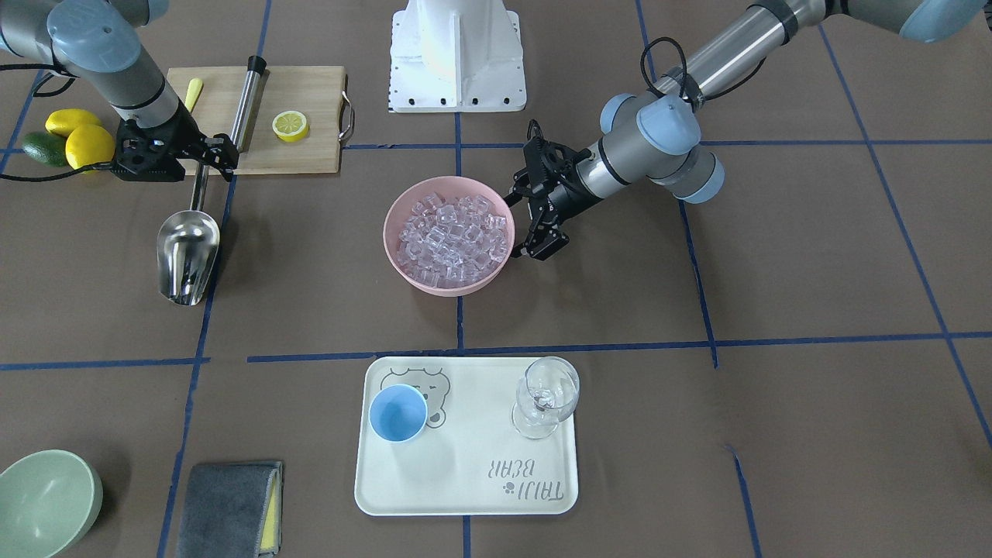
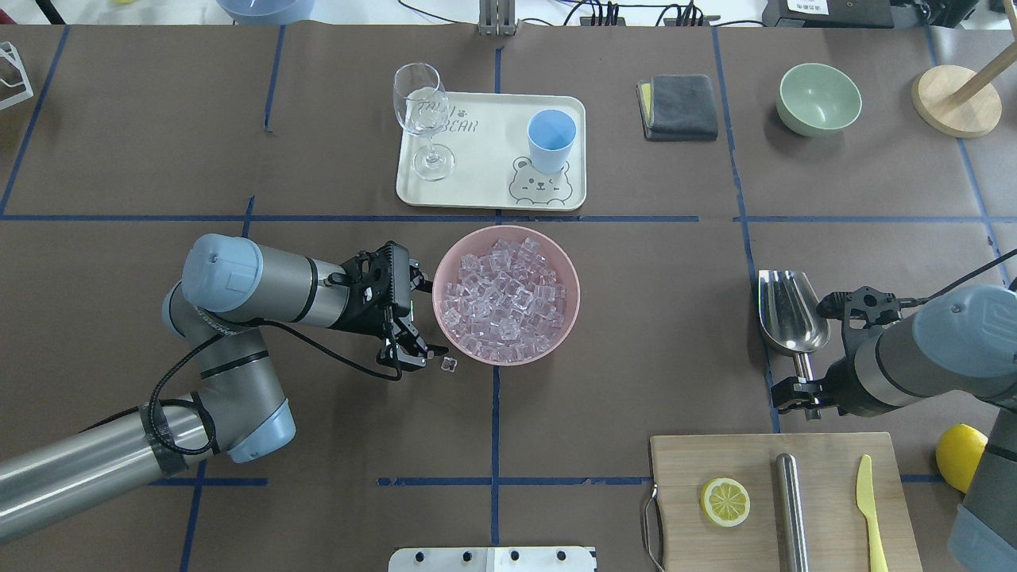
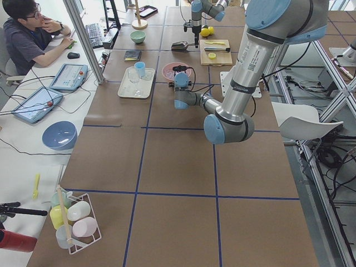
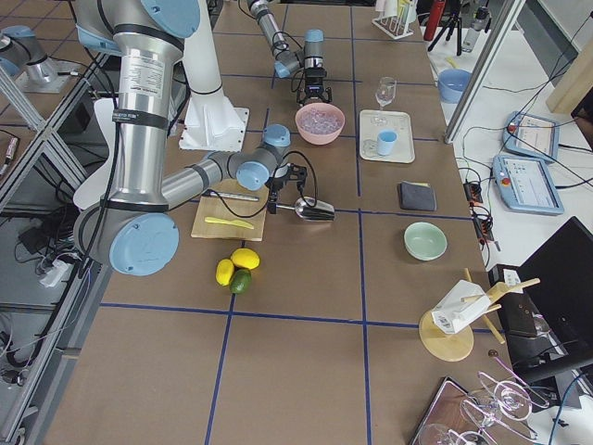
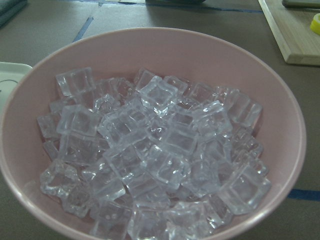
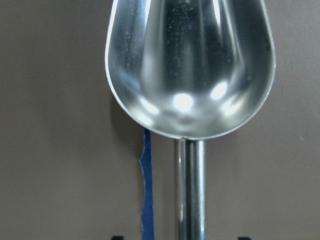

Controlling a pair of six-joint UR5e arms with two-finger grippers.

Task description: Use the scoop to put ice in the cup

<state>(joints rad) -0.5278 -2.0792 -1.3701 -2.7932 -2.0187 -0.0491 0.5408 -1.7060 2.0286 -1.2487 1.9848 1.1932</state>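
Observation:
I can see that the ice in the pink bowl (image 1: 451, 242) lies as separate cubes (image 1: 446, 214), so a few will come loose when I raise the steel scoop through.
The steel scoop (image 1: 188, 256) lies empty on the table, its handle pointing toward the cutting board; it fills the right wrist view (image 6: 190, 65). My right gripper (image 2: 802, 391) is open, with a finger on each side of the scoop's handle. The ice (image 2: 504, 290) fills a pink bowl (image 1: 403, 267) at the table's centre. My left gripper (image 2: 417, 318) is open and empty, right beside that bowl's rim; its wrist view shows the ice (image 5: 155, 155). One loose cube (image 2: 449, 364) lies on the table by its fingers. The light-blue cup (image 1: 397, 413) stands empty on a white tray (image 1: 465, 480).
A clear wine glass (image 1: 546, 395) shares the tray. A wooden cutting board (image 1: 310, 93) holds a lemon slice, a steel cylinder (image 1: 246, 101) and a yellow knife. Lemons (image 1: 77, 136) lie beside it. A pale-green bowl (image 1: 43, 504) and grey cloth (image 1: 229, 508) sit at the far edge.

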